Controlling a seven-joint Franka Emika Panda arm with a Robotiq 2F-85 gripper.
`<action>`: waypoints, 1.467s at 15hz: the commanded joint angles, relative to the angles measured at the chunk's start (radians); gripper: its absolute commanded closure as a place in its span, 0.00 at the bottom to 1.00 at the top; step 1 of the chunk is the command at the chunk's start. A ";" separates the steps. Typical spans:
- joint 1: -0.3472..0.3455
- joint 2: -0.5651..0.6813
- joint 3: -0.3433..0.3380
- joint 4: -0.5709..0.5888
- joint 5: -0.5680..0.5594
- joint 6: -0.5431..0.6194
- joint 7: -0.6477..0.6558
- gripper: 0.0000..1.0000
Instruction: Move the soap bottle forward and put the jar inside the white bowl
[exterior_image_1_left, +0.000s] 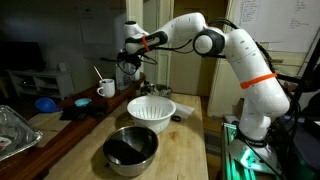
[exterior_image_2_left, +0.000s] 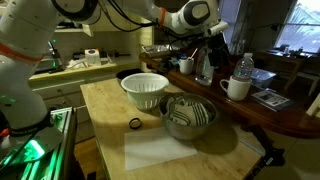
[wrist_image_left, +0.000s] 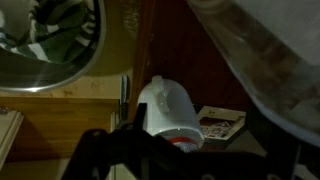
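Observation:
My low gripper needs to lift clear and reach over the soap bottle (wrist_image_left: 262, 68) toward the bottle's far side, because the bottle stands close beside it and blocks its way.
The soap bottle (exterior_image_2_left: 205, 72), slim and clear, stands at the back of the dark counter, left of the white mug (exterior_image_2_left: 237, 88). My gripper (exterior_image_2_left: 207, 52) is right at the bottle's top; its fingers are dark and open, not holding it. In an exterior view the gripper (exterior_image_1_left: 136, 62) hangs behind the white bowl (exterior_image_1_left: 151, 108). The ribbed white bowl (exterior_image_2_left: 145, 88) sits on the wooden table. A second white mug (exterior_image_2_left: 186, 66) stands left of the bottle. The wrist view shows the mug (wrist_image_left: 168, 108) and a blurred clear surface (wrist_image_left: 265, 60) close by.
A steel bowl (exterior_image_2_left: 188, 116) (exterior_image_1_left: 130, 148) sits beside the white bowl, nearer the table's front. A clear water bottle (exterior_image_2_left: 244, 68) and a printed card (wrist_image_left: 220, 122) lie near the mug (exterior_image_1_left: 105, 88). A foil tray (exterior_image_1_left: 14, 130) and a blue object (exterior_image_1_left: 45, 103) sit aside.

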 joint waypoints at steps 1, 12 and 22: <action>0.003 -0.023 -0.016 0.010 0.021 0.014 0.023 0.00; -0.008 -0.183 0.001 -0.132 -0.036 0.140 -0.154 0.00; 0.046 -0.331 -0.037 -0.437 -0.142 0.304 -0.270 0.00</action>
